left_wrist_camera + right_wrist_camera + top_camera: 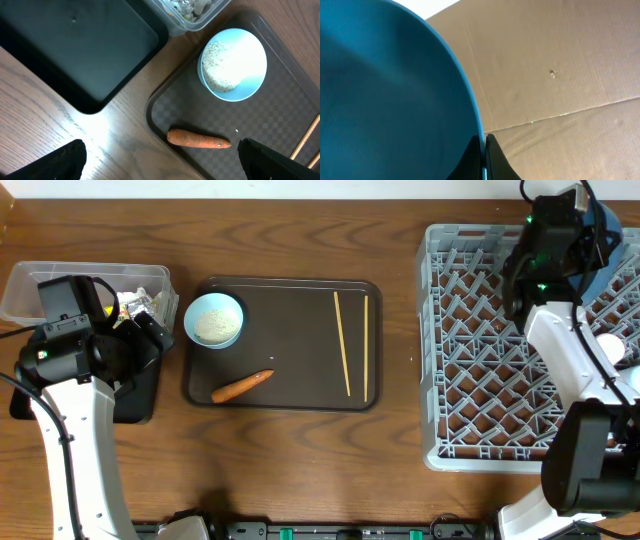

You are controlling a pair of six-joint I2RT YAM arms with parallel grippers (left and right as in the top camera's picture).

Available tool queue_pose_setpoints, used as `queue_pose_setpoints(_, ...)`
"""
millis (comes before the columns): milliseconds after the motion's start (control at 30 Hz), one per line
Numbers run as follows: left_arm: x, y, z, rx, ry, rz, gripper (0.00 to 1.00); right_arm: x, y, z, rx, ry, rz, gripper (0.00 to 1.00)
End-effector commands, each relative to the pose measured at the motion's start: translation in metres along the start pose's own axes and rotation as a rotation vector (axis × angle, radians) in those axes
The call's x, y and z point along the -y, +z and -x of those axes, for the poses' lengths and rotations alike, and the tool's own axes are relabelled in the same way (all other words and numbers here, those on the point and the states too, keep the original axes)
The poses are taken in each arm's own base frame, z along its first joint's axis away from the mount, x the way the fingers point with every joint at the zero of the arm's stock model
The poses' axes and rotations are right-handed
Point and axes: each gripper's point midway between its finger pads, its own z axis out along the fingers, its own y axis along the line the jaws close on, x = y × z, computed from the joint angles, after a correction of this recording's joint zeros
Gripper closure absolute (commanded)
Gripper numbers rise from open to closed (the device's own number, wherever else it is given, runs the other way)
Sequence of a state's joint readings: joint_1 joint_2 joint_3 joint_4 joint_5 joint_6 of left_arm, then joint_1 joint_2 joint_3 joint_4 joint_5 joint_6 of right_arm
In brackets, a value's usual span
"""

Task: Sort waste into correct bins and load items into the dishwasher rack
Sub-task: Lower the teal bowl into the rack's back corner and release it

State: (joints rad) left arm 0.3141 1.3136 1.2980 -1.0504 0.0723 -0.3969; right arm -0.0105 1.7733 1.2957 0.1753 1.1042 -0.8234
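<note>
Next, my right gripper sets the dark blue bowl (603,268) face down on the rack's open pegs nearer the tray (474,283), because the bowl is still hanging on edge above the rack.
My right gripper (484,150) is shut on the rim of the large dark blue bowl (385,90) and holds it over the far right corner of the grey dishwasher rack (480,360). The bowl (607,225) and gripper (580,225) also show in the overhead view. My left gripper (160,160) is open and empty, above the tray edge near the orange carrot (198,139). The small light blue bowl (214,320) holds white rice. Two chopsticks (342,343) lie on the brown tray. The carrot (243,385) lies at the tray's front left.
The brown serving tray (290,300) sits mid-table. The clear tub (60,280) at far left holds a wrapper and tissue. The black tray (140,395) lies under my left arm. A pale cup (610,345) sits in the rack, partly behind my right arm.
</note>
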Motion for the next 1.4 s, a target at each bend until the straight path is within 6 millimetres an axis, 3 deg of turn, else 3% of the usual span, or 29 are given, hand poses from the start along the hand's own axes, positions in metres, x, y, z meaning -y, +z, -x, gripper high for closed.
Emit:
queue_pose_setpoints(0,-0.003,0.003,-0.002,-0.013,-0.017,0.010,0.01,0.007,0.002,-0.002,-0.002,-0.031,-0.026,0.99)
queue_pose_setpoints(100,-0.003,0.003,-0.002,-0.013,-0.017,0.010,0.01,0.021,0.002,0.007,0.021,-0.021,-0.070,0.99)
queue_pose_setpoints(233,-0.003,0.003,-0.002,-0.012,-0.017,0.010,0.01,0.024,0.001,0.010,0.027,-0.043,-0.079,0.99)
queue_pose_setpoints(633,-0.003,0.003,-0.002,-0.013,-0.017,0.010,0.01,-0.018,-0.007,-0.011,0.028,-0.110,-0.015,0.99)
queue_pose_setpoints(867,-0.003,0.003,-0.002,-0.013,-0.017,0.010,0.01,-0.030,-0.031,-0.002,0.057,-0.038,-0.002,0.98)
queue_pose_setpoints(1000,-0.003,0.003,-0.002,-0.013,-0.017,0.010,0.01,-0.031,-0.047,0.001,0.050,-0.041,-0.022,0.68)
queue_pose_setpoints(1200,-0.003,0.003,-0.002,-0.013,-0.017,0.010,0.01,-0.031,-0.061,-0.001,0.025,0.033,-0.051,0.31)
queue_pose_setpoints(1267,-0.003,0.003,-0.002,-0.013,-0.017,0.010,0.01,-0.035,-0.063,-0.003,0.021,0.040,-0.042,0.22)
queue_pose_setpoints(1367,-0.003,0.003,-0.002,-0.013,-0.017,0.010,0.01,-0.045,-0.066,-0.011,0.007,0.015,-0.018,0.19)
